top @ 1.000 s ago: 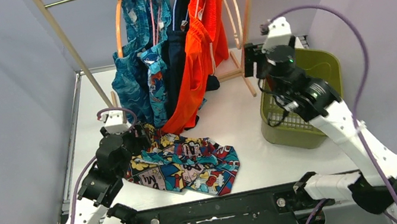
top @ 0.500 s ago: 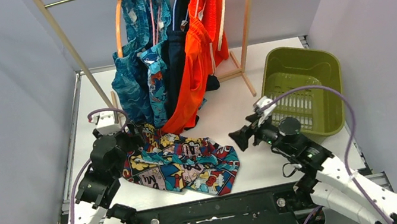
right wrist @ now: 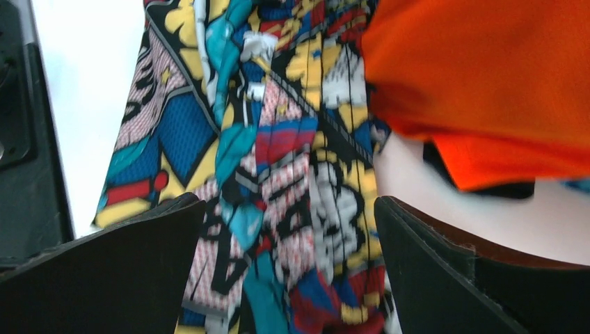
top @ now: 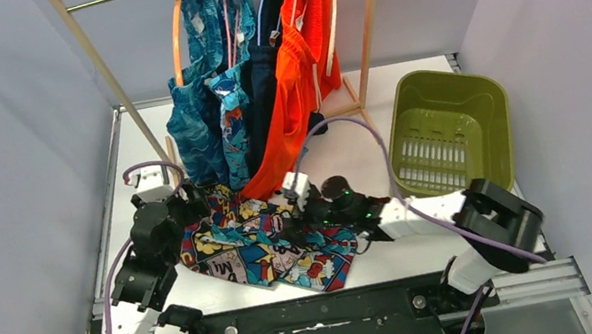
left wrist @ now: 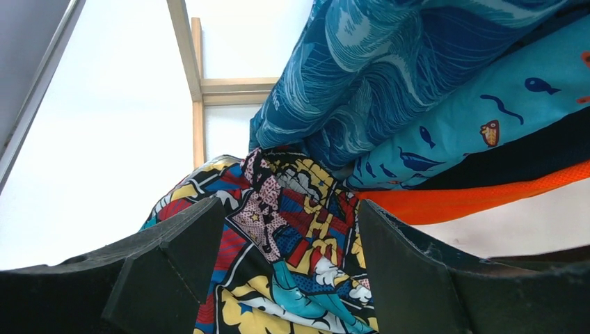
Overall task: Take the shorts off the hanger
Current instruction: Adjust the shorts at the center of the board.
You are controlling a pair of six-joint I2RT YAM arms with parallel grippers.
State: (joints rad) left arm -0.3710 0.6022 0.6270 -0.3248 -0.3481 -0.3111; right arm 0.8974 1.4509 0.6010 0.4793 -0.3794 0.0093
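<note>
My right gripper's open fingers have a fold of the multicolour shorts (right wrist: 259,177) between them, clear of the orange-red hem (right wrist: 497,161). I should keep moving in until they pinch the fold.
Four pairs of shorts hang on the wooden rack: teal wave-print (top: 194,125), turquoise cartoon-print (top: 233,119), navy (top: 264,91) and orange-red (top: 298,86). The multicolour patterned shorts (top: 274,247) lie spread on the table below them. My left gripper (top: 191,209) is open at their left end, and the fabric (left wrist: 292,209) shows between the jaws in the left wrist view (left wrist: 289,236). My right gripper (top: 297,210) is open low over the same shorts (right wrist: 278,139), jaws apart (right wrist: 289,264). The orange-red hem (right wrist: 487,83) hangs just beyond it.
A green basket (top: 448,129) stands at the right of the table. The rack's wooden legs (top: 365,57) and foot bar (left wrist: 198,90) stand behind the shorts. The hanging hems (left wrist: 389,69) reach down close to my left gripper.
My right arm has swung from beside the rack and basket down and left, across the table, onto the multicolour shorts. The left arm has edged slightly left.
</note>
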